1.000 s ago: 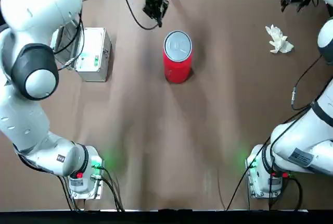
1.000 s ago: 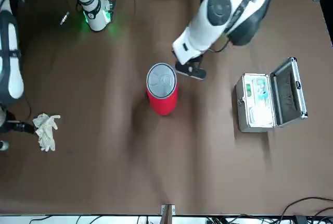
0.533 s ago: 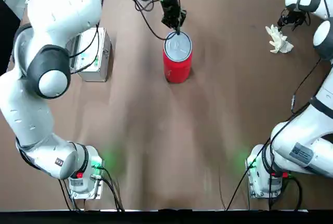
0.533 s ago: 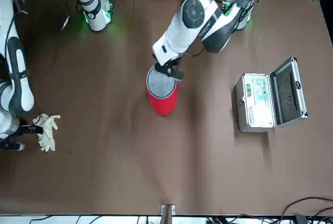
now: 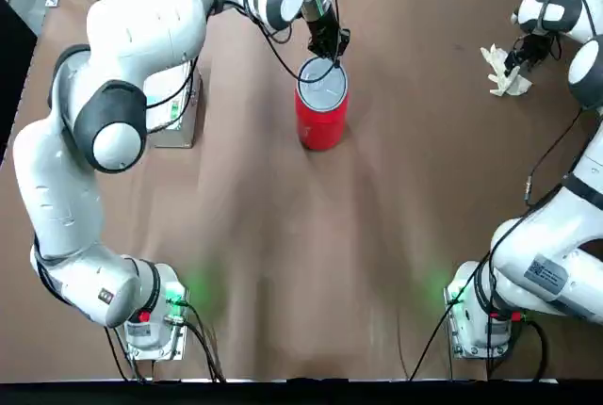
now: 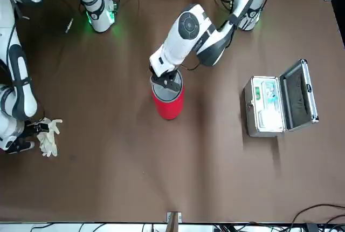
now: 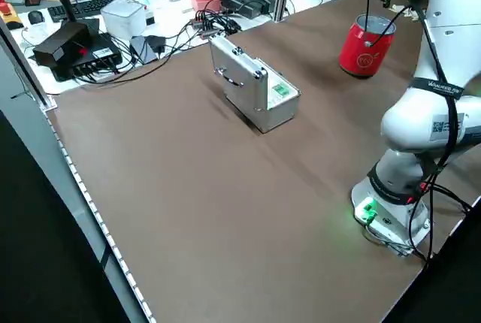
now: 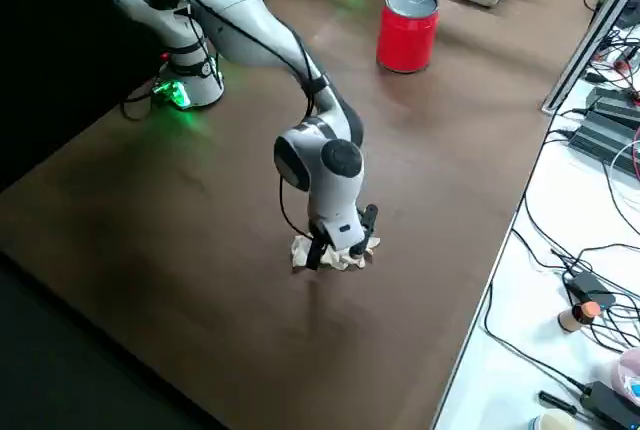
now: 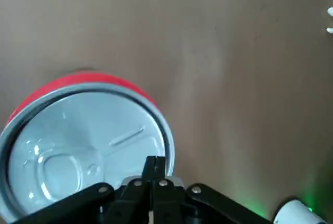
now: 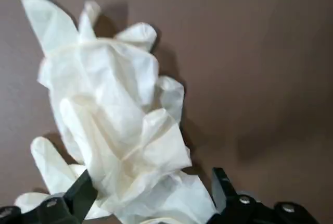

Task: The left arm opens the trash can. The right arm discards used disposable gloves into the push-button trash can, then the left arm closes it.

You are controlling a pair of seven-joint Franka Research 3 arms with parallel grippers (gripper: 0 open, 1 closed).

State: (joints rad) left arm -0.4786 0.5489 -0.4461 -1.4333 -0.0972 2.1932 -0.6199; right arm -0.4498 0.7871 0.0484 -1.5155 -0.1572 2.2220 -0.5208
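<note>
I expect the white gloves (image 6: 49, 136) to come up as a heap, with the far end of the gloves drooping, when I lift, because they lie crumpled together with limp fingers (image 10: 51, 23) sticking out.
The red trash can (image 5: 321, 118) stands mid-table toward the far side, its grey-silver lid (image 9: 78, 140) down in place. My left gripper (image 5: 330, 47) is shut, with nothing held; its fingertips (image 9: 154, 165) sit at the lid's far rim. The front view shows the same, with the left gripper (image 6: 166, 81) on top of the can (image 6: 168, 105). The crumpled white gloves (image 5: 504, 71) lie at the far right of the table. My right gripper (image 10: 151, 193) is open and low over them, one finger on each side of the gloves (image 10: 114, 114).
A silver case (image 5: 170, 108) with its hinged lid open stands left of the can; the front view shows the case (image 6: 275, 105) at the right. Cables and devices (image 7: 225, 4) lie beyond the table's far edge. The arm bases (image 5: 151, 315) stand at the near edge.
My left gripper has swung from left of the can onto the lid's far rim. My right gripper has come down from beyond the gloves to straddle them.
</note>
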